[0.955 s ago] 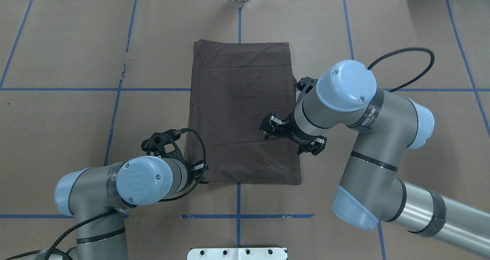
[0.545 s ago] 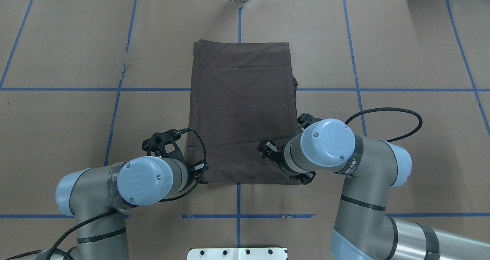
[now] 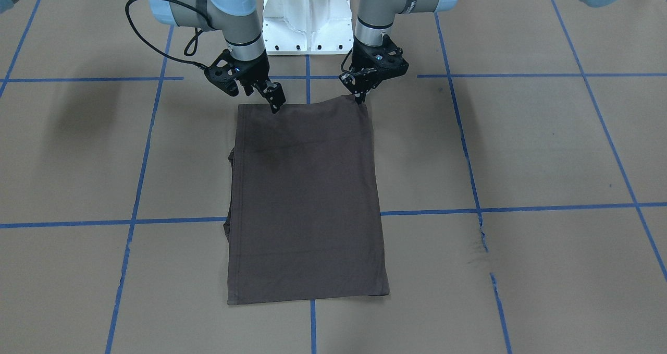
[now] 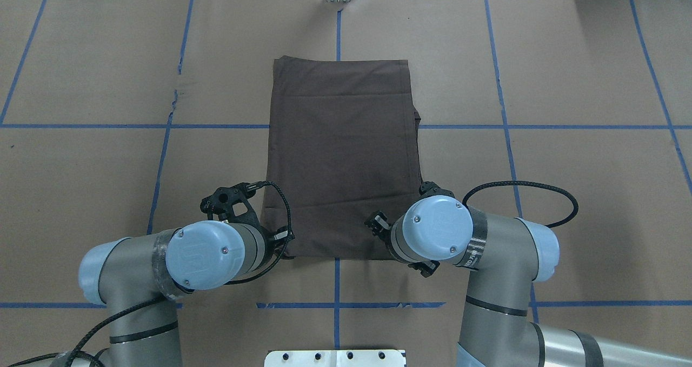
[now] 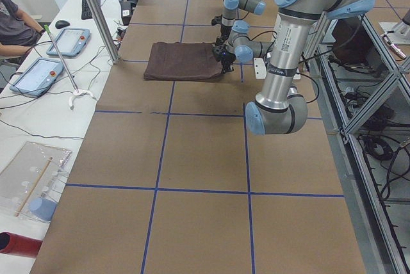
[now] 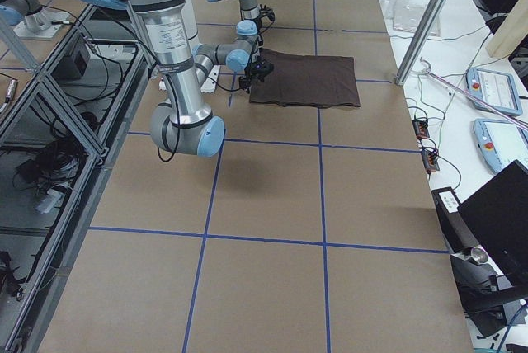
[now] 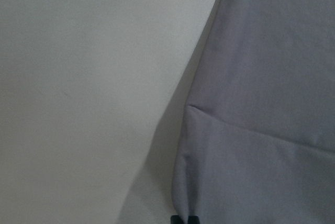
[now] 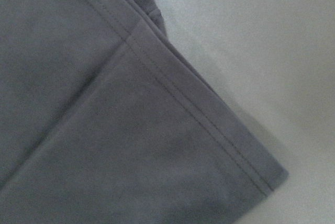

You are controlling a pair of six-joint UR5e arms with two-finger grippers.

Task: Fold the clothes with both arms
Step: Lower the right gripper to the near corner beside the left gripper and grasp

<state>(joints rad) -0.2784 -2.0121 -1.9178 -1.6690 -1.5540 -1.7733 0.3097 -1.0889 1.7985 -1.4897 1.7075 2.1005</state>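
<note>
I expect the folded T-shirt (image 3: 306,197) to slide along in one piece when I pull its corners, because the T-shirt's far edge (image 3: 306,298) lies flat and free on the brown paper.
The dark grey-brown T-shirt (image 4: 340,156) lies folded into a long rectangle on the brown paper, sleeves tucked under (image 3: 307,197). My left gripper (image 3: 359,100) is shut on its near left corner, which peaks up slightly. In the left wrist view the closed fingertips (image 7: 184,219) meet at the cloth's edge (image 7: 261,103). My right gripper (image 3: 275,104) hangs just over the near right corner, fingers apart and holding nothing. The right wrist view shows that corner lying flat (image 8: 131,130), with no fingers in it. From overhead, both wrists (image 4: 432,234) cover their grippers.
The white pedestal (image 3: 307,15) stands just behind the shirt's near edge. Blue tape lines (image 4: 338,280) grid the paper. An aluminium post (image 5: 96,11) rises at the far table edge. A side bench holds tablets (image 5: 35,75), and a seated person (image 5: 16,21) is beside it.
My right arm has swung back toward the robot's base, carrying its gripper from the shirt's right edge down to the near right corner. The left arm and the shirt have stayed put.
</note>
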